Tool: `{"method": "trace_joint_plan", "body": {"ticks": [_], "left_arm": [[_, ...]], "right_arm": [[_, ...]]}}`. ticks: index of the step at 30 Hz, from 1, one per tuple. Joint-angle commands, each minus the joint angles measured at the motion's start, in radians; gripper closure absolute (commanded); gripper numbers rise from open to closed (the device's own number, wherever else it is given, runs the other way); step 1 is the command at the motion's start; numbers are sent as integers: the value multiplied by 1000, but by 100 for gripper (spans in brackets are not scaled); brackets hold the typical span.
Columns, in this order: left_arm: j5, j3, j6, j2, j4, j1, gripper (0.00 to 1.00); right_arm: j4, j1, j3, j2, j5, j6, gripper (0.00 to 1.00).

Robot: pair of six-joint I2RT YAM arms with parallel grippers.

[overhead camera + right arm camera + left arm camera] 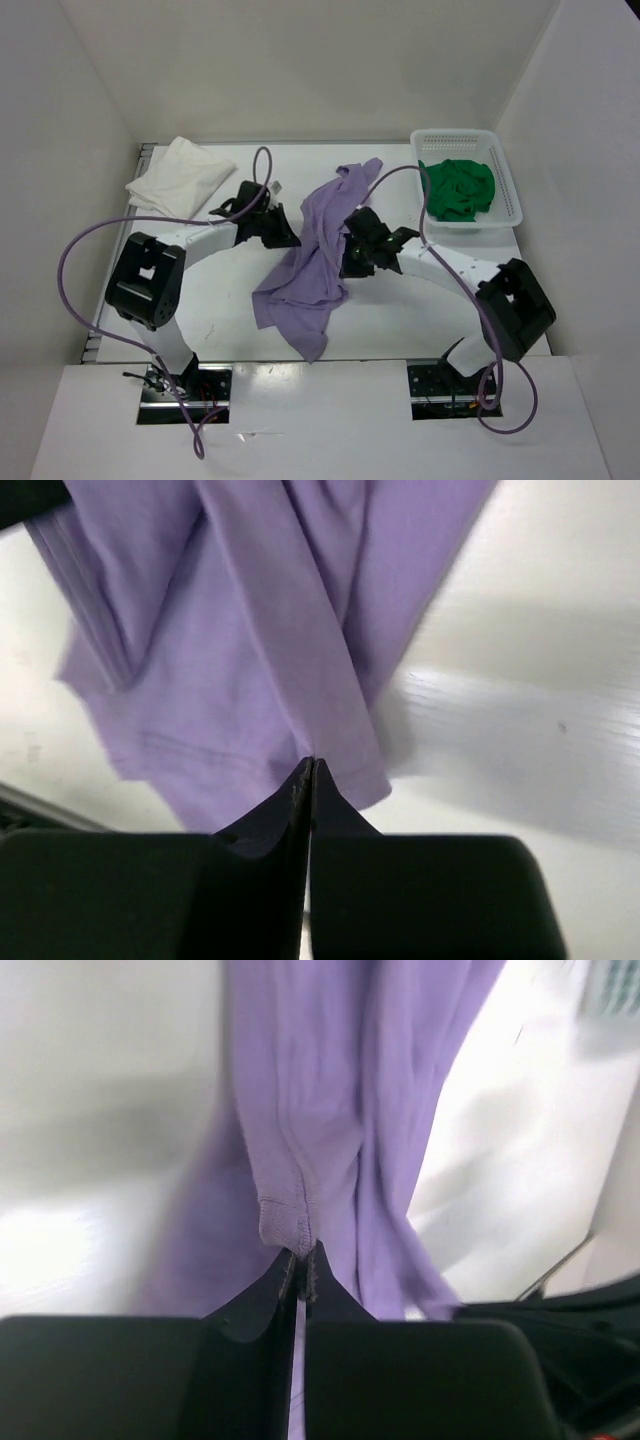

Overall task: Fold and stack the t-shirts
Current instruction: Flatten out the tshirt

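Observation:
My grippers need to lift the lavender t-shirt and pull away from each other, my left gripper toward the white t-shirt (182, 180), before folding, because the lavender t-shirt lies bunched in a narrow strip (320, 222).
The lavender t-shirt (310, 265) lies crumpled in a long diagonal strip across the middle of the table. My left gripper (285, 237) is at its left edge, shut on a hemmed fold of the lavender t-shirt (300, 1110), which bunches just above the tips of the gripper (303, 1257). From the right side my right gripper (348, 255) pinches the same lavender t-shirt (230, 650), its tips (310, 767) shut tight on the cloth. The white t-shirt (182, 175) lies folded at the far left. The green t-shirt (458, 188) sits bunched in the basket.
A white perforated basket (505, 180) stands at the far right corner of the table (220, 320). White walls close in on the left, back and right. Purple cables (90, 240) loop from both arms over the table's sides.

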Motion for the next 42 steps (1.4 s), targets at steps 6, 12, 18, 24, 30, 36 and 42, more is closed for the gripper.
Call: {"method": "trace_joint_plan", "body": {"ticks": [6,12,18,24,30,36,42], "left_arm": [[99,39,7,-202,3,274,100],[151,163,-17,-330,-52,351,100],[234,405,-93,-465,-103,489,100],[264,602,-125,-499,-152,543,99],[240,798,-137,-480,-190,568,97],[244,597,-169,-489,-138,568,97],[154,271,-136,-341,-34,559,96]], "right_arm": [[-104,-188,134,-229,-41,-54,100],[-202,-252,389,-240,-120,-120,100],[-283,-252,817,-240,-220,-143,100],[-274,-262,1149,-240,-347,-120,100],[-223,-432,1180,-231,-479,-109,100],[-21,-561,907,-98,-523,-77,100],[-57,-587,1090,353,-400,-123,100]]}}
